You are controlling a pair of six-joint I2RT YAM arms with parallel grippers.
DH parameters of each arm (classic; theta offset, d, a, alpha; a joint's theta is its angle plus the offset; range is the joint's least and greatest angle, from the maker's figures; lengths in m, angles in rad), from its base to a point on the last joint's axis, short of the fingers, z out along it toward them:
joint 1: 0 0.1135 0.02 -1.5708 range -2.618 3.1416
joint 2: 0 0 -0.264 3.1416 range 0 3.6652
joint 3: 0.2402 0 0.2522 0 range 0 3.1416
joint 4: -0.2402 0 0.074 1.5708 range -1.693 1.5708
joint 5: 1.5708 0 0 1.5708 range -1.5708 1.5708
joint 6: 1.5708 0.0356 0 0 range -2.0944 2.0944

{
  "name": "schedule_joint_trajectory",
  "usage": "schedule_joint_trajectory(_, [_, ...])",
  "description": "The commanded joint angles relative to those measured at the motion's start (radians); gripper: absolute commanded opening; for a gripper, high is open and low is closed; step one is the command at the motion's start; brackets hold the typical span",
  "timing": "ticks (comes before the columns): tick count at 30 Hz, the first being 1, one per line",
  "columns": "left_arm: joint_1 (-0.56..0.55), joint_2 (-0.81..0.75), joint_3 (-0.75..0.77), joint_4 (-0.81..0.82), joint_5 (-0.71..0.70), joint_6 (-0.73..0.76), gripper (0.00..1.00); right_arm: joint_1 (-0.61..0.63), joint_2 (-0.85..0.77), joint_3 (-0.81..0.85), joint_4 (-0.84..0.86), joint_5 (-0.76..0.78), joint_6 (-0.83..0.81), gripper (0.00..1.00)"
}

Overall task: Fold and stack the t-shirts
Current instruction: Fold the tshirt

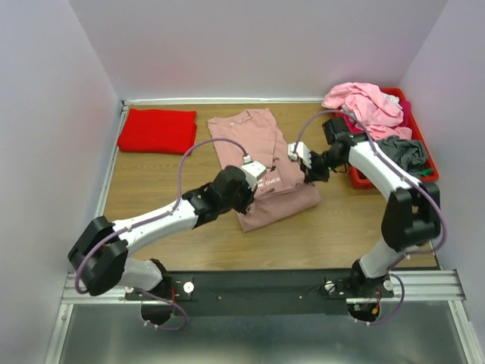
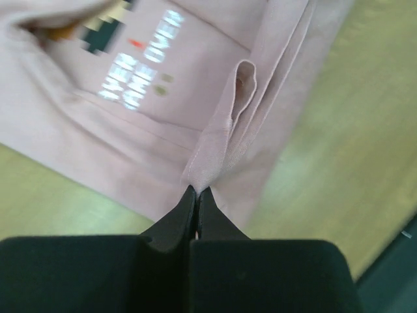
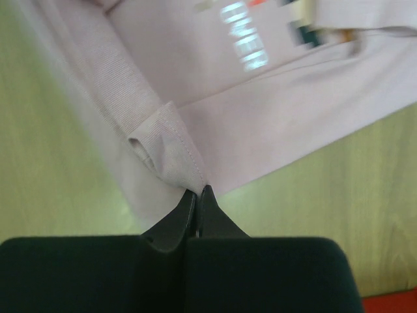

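Note:
The ribbed edge (image 1: 283,194) stretches straight from the robot's left gripper to its right gripper, so both grippers should go on carrying it toward the collar (image 1: 241,117) until it covers the print.
A dusty-pink t-shirt (image 1: 250,144) with a chest print (image 2: 140,65) of white lettering and coloured blocks lies partly folded in the middle of the wooden table. My left gripper (image 2: 197,190) is shut on a raised fold of its ribbed edge, over the shirt's near half (image 1: 258,178). My right gripper (image 3: 199,190) is shut on a hemmed corner of the same shirt at its right side (image 1: 295,157). A bright red t-shirt (image 1: 158,130) lies folded at the back left. Light pink t-shirts (image 1: 364,102) and a grey one (image 1: 405,152) are heaped at the right.
The heaped shirts sit in a rigid red bin (image 1: 428,168) at the table's right edge, close behind my right arm. Bare wood (image 1: 333,235) shows in front of the pink shirt. White walls close the table on three sides.

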Motion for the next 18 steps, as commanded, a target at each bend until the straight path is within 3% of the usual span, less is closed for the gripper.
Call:
schedule_joint_trajectory(1, [0.187,0.093,0.082,0.026,0.123,0.132,0.0,0.004,0.202,0.216,0.163,-0.017,0.244,0.0])
schedule_joint_trajectory(4, [0.294,0.187,0.152,0.057,0.149,0.172,0.0,0.006,0.329,0.342,0.215,0.004,0.335,0.0])
schedule_joint_trajectory(8, [0.358,0.293,0.25,0.055,0.16,0.204,0.0,0.007,0.473,0.473,0.253,0.046,0.41,0.01])
schedule_joint_trajectory(18, [0.441,0.442,0.373,0.014,0.189,0.253,0.0,0.009,0.664,0.639,0.286,0.078,0.478,0.0])
